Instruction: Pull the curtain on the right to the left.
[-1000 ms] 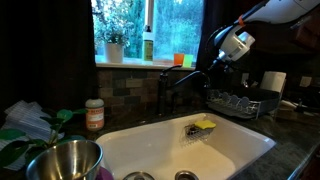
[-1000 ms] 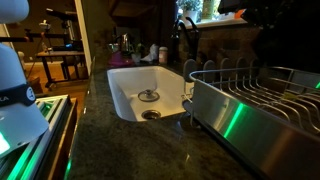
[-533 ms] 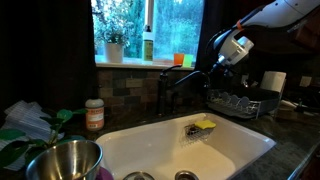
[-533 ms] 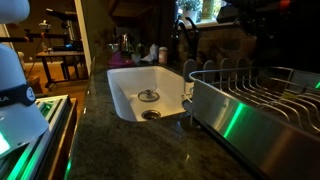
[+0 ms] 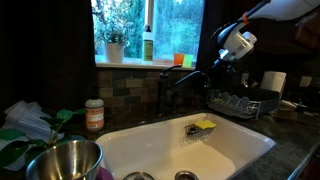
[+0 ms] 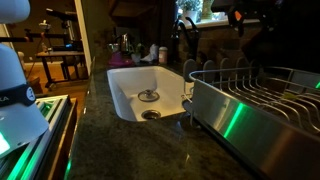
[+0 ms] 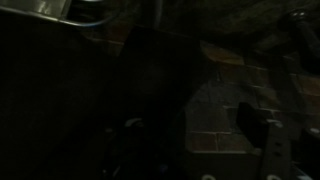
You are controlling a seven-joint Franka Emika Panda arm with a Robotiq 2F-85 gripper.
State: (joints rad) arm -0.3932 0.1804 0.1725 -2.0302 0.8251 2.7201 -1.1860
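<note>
My open gripper needs to move back toward the dish rack and get more fabric (image 7: 152,85) between its fingers, because tiled wall (image 7: 212,118) shows in its gap next to the curtain's edge.
The curtain (image 5: 213,25) is a narrow near-black drape hanging at the right edge of the window, above the faucet (image 5: 176,80). My gripper (image 5: 224,57), on a white wrist, sits against the curtain's lower part, above the dish rack (image 5: 240,102). The wrist view is very dark. There my gripper (image 7: 190,130) is open: one dark finger (image 7: 246,120) stands at the right, and tiled wall shows in the gap. A dark mass, probably curtain fabric, fills the left of that view. Nothing is held between the fingers.
The wider dark drape (image 5: 45,45) covers the window's left side. A plant pot (image 5: 114,50) and a bottle (image 5: 148,45) stand on the sill. Below lie the white sink (image 5: 150,150) with a yellow sponge (image 5: 205,125), a bottle (image 5: 94,114), a steel bowl (image 5: 65,160) and a paper roll (image 5: 273,82). The sink (image 6: 130,95) and rack (image 6: 260,100) show from the side.
The gripper head has shifted slightly up and to the right beside the curtain. Its jaws have parted.
</note>
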